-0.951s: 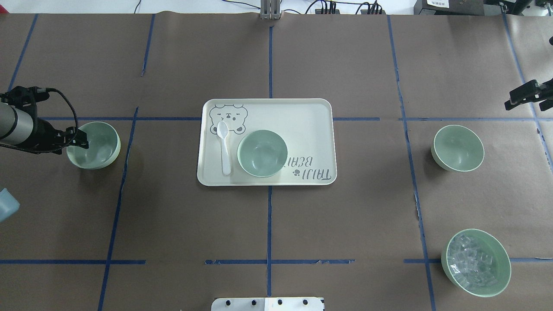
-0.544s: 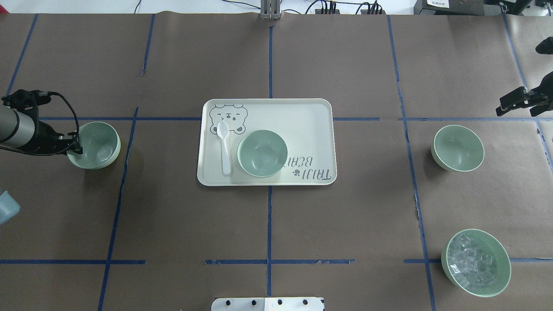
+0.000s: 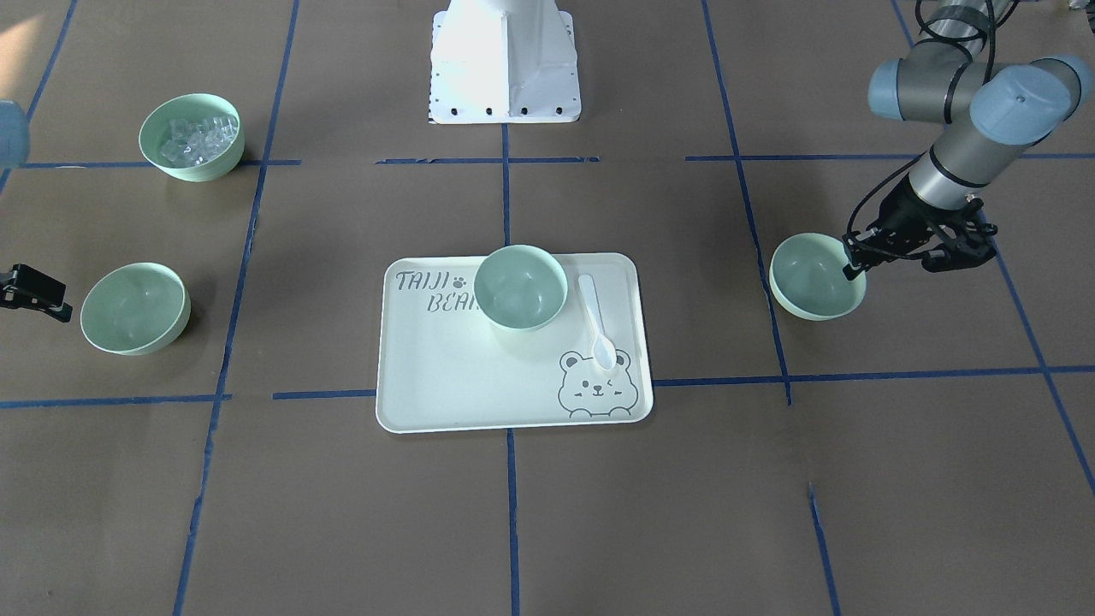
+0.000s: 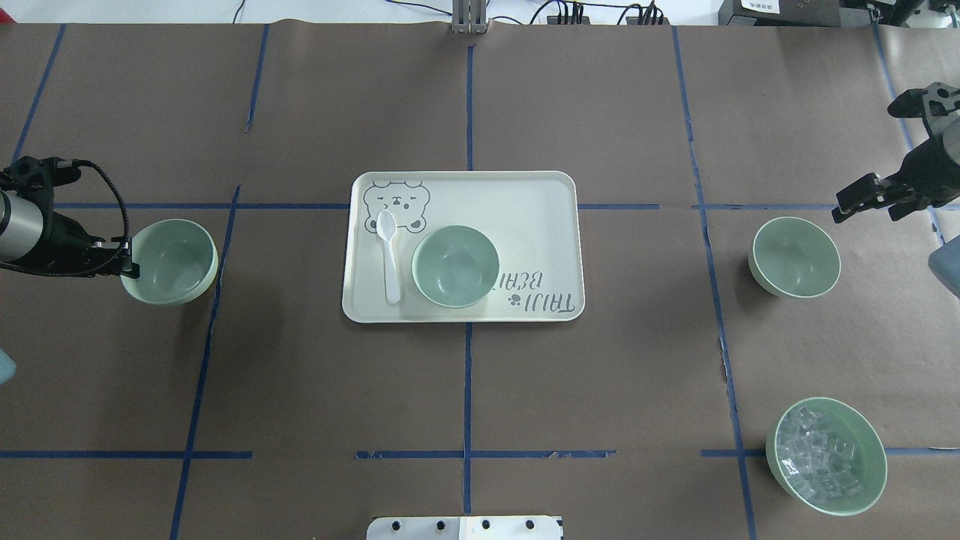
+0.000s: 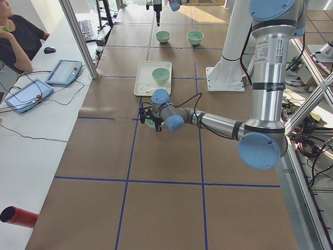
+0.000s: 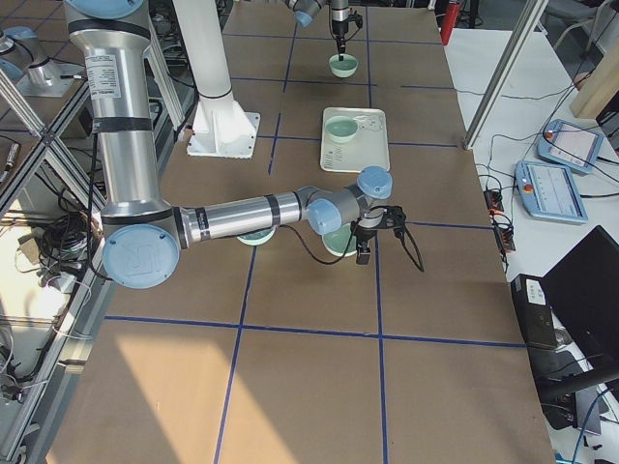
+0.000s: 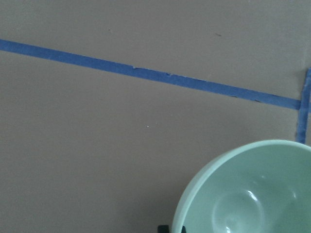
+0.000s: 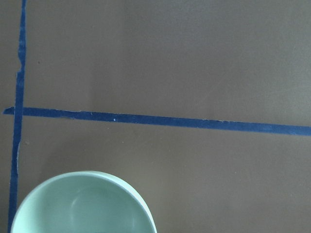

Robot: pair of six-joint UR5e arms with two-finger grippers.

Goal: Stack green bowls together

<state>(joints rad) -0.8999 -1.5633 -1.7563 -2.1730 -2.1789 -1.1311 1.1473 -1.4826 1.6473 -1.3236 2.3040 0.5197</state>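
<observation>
The green bowls share a tapered shape, so the green bowl by my right gripper will nest deep, rims close together, when I lower it.
Three pale mint green bowls are in view. The left green bowl is held at its outer rim by my left gripper, which is shut on it; the bowl fills the lower right of the left wrist view. The middle green bowl stands on the bear-printed tray. The right green bowl stands alone on the paper and shows in the right wrist view. My right gripper is open, just beyond and outside that bowl, not touching it.
A white spoon lies on the tray left of the middle bowl. A wider mint bowl with clear cubes stands near right. The robot's base is at the near middle edge. An operator sits past the far edge.
The left bowl has shifted slightly right and nearer, with the left gripper on its rim. The right gripper has moved inward towards the right bowl.
</observation>
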